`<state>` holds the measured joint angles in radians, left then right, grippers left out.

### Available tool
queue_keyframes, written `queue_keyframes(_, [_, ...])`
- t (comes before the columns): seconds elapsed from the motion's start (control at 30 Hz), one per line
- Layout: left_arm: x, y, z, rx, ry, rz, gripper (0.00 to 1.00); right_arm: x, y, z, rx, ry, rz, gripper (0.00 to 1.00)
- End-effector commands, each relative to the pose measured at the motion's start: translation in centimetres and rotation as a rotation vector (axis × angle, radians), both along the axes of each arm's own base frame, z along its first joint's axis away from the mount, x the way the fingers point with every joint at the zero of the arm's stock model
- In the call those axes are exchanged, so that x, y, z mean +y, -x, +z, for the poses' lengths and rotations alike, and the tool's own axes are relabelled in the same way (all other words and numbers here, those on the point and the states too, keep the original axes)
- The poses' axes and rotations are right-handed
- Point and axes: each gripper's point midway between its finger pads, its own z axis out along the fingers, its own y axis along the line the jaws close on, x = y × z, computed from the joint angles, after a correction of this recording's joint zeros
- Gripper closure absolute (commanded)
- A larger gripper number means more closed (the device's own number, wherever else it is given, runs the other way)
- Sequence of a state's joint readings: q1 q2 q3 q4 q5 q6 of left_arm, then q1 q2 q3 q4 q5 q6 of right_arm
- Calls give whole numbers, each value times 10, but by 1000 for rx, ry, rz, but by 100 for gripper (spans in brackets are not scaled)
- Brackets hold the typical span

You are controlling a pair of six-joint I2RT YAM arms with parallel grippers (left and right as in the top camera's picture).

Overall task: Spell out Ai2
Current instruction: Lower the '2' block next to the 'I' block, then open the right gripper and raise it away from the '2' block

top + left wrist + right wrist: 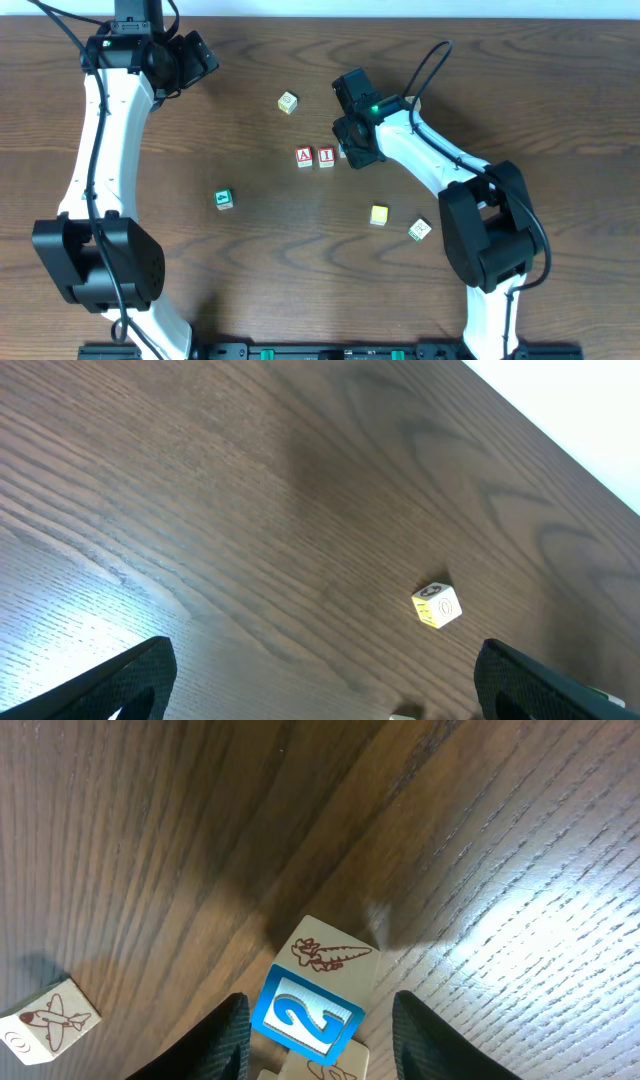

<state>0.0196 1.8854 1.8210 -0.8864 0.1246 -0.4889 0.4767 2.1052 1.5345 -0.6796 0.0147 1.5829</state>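
The A block and I block (315,157) sit apart, so next my left gripper presses the A block's outer side (297,157) while my right gripper presses the 2 block.
Red-lettered blocks A (304,157) and I (326,156) lie side by side at mid-table. My right gripper (352,150) is just right of the I block. In the right wrist view its fingers (315,1040) are open on either side of the blue 2 block (305,1015), with a gap on each side. That block has a carrot drawing on its far side. From overhead the 2 block is mostly hidden under the gripper. My left gripper (195,60) is open and empty at the far left (325,695).
A yellowish block (288,102) lies far of the row and also shows in the left wrist view (437,605). A green block (223,199) lies left. A yellow block (378,214) and a white-green block (420,229) lie near right. A plane-drawing block (50,1020) is beside the right gripper.
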Motion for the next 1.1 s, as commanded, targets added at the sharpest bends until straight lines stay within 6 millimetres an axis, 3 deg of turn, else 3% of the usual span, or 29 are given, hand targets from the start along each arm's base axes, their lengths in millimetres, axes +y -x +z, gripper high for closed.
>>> queue_keyframes(0.0, [3,0,-4,11,-11,-12,3,3,-3,-4,-9,16,16,50])
queue_keyframes(0.2, [3,0,-4,10,-12,-12,4,11,-6,-2,-26,-11,116,43])
queue_keyframes(0.4, [3,0,-4,10,-12,-13,4,11,7,0,30,-45,195,29])
queue_keyframes(0.53, [1,1,-5,13,-29,-44,4,3,6,13,4,-26,268,26])
queue_keyframes(0.63, [-4,3,-9,20,-49,-91,0,-4,-1,34,-59,-8,336,25])
queue_keyframes(0.77, [-15,10,-22,54,-73,-145,15,-22,-12,72,-180,68,431,33])
queue_keyframes(0.83, [-18,16,-35,88,-98,-150,41,-32,-17,96,-255,145,523,57])
queue_keyframes(0.93, [-26,31,-61,156,-119,-171,94,-42,-19,120,-336,280,686,82])
queue_keyframes(1.0, [-34,41,-77,193,-119,-192,94,-43,-19,124,-358,338,796,98])
queue_keyframes(1.07, [-46,48,-94,214,-108,-223,94,-43,-17,120,-354,382,900,99])
